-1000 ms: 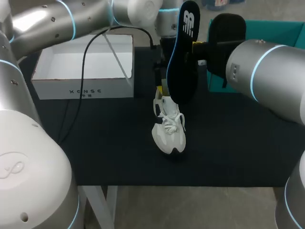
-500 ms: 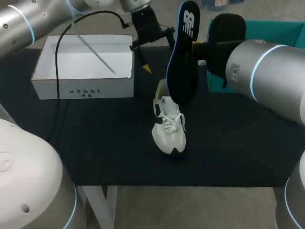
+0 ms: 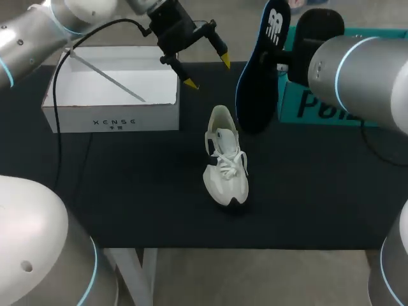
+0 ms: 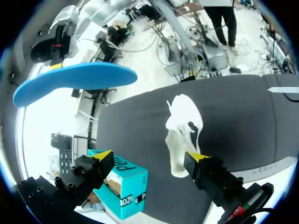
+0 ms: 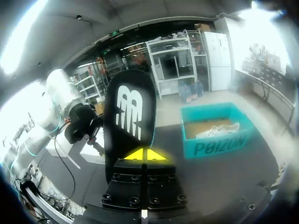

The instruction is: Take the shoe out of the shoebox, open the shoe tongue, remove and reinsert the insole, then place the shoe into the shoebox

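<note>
I expect the insole to stay flat when I carry it by one edge, because the insole's loose end (image 3: pixel 256 113) sticks out straight past my right gripper.
A white sneaker (image 3: pixel 224 159) stands upright on the black table mat, toe towards the front edge; in the left wrist view the sneaker (image 4: pixel 184 128) lies ahead of the open fingers. My right gripper (image 5: pixel 142 155) is shut on the insole (image 3: pixel 260 73), black on top with a blue underside (image 4: pixel 74 81), and holds it upright in the air behind and right of the sneaker. My left gripper (image 3: pixel 208 71) hangs open and empty above the mat, just right of the white shoebox (image 3: pixel 111 118). The insole (image 5: pixel 130 114) hides the sneaker from the right wrist view.
A teal box (image 3: pixel 338 105) stands at the back right of the table, and the right wrist view shows a second shoe inside that teal box (image 5: pixel 217 135). A thin white cable tie's loose end on the left arm passes over the white shoebox. The left arm's black cable (image 3: pixel 70 70) hangs over the shoebox.
My left arm has drawn back from the sneaker's heel, up and left towards the shoebox. My right arm has carried the insole a little up and to the right. The sneaker has stayed put.
</note>
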Robot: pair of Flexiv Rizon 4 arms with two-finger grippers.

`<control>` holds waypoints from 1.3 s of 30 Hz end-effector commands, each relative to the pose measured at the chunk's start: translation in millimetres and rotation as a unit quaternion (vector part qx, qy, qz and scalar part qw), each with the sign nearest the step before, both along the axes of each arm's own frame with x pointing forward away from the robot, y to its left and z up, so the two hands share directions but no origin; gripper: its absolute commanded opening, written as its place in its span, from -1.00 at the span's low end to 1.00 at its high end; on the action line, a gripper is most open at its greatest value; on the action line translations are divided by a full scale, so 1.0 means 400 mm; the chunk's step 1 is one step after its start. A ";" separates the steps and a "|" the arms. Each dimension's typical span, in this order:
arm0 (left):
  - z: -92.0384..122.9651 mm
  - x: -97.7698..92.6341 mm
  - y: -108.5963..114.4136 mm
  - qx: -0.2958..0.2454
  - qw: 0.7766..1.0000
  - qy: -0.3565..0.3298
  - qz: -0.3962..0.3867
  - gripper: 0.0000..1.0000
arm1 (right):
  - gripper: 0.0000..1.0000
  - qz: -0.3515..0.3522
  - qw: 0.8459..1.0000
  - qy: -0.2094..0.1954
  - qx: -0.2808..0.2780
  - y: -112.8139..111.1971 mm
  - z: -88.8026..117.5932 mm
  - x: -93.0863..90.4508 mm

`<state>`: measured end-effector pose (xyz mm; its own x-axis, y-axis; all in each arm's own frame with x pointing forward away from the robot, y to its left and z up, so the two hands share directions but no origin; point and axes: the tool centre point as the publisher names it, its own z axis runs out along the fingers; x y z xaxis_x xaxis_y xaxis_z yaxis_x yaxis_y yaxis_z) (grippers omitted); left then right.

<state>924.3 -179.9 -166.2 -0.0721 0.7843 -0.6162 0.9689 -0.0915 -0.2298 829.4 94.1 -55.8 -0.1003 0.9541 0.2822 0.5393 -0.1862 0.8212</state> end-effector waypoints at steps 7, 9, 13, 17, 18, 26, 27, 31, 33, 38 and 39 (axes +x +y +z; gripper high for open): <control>0.033 -0.067 0.038 -0.114 0.992 -0.047 0.014 1.00 | -1.00 0.017 0.997 0.073 0.033 -0.057 0.045 0.121; 0.040 -0.081 0.041 -0.123 0.990 -0.062 0.016 1.00 | -1.00 0.019 0.996 0.081 0.031 -0.062 0.044 0.133; 0.054 -0.103 0.046 -0.133 0.988 -0.084 0.002 1.00 | -1.00 0.023 0.995 0.090 0.032 -0.067 0.040 0.144; 0.065 -0.115 0.048 -0.137 0.984 -0.108 -0.015 1.00 | -1.00 0.022 0.993 0.105 0.046 -0.068 0.037 0.145; 0.069 -0.118 0.049 -0.139 0.983 -0.117 -0.024 1.00 | -1.00 0.024 0.992 0.111 0.047 -0.069 0.035 0.145; 0.094 -0.128 0.046 -0.128 0.982 -0.131 -0.041 1.00 | -1.00 0.007 0.992 0.122 0.038 -0.073 0.032 0.146; 0.094 -0.128 0.046 -0.128 0.982 -0.131 -0.041 1.00 | -1.00 0.007 0.992 0.122 0.038 -0.073 0.032 0.146; 0.094 -0.128 0.046 -0.128 0.982 -0.131 -0.041 1.00 | -1.00 0.007 0.992 0.122 0.038 -0.073 0.032 0.146; 0.094 -0.128 0.046 -0.128 0.982 -0.131 -0.041 1.00 | -1.00 0.007 0.992 0.122 0.038 -0.073 0.032 0.146; 0.089 -0.133 0.052 -0.162 0.979 -0.120 -0.030 1.00 | -1.00 0.007 0.992 0.122 0.038 -0.073 0.032 0.146; 0.098 -0.136 0.056 -0.197 0.973 -0.112 -0.030 1.00 | -1.00 0.007 0.992 0.122 0.038 -0.073 0.032 0.146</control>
<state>871.8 -161.9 -124.7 0.1589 0.5857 -0.7948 0.9799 -0.1919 0.0545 887.0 63.9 -42.4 -0.0346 0.9279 0.3713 0.7235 -0.2331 0.6498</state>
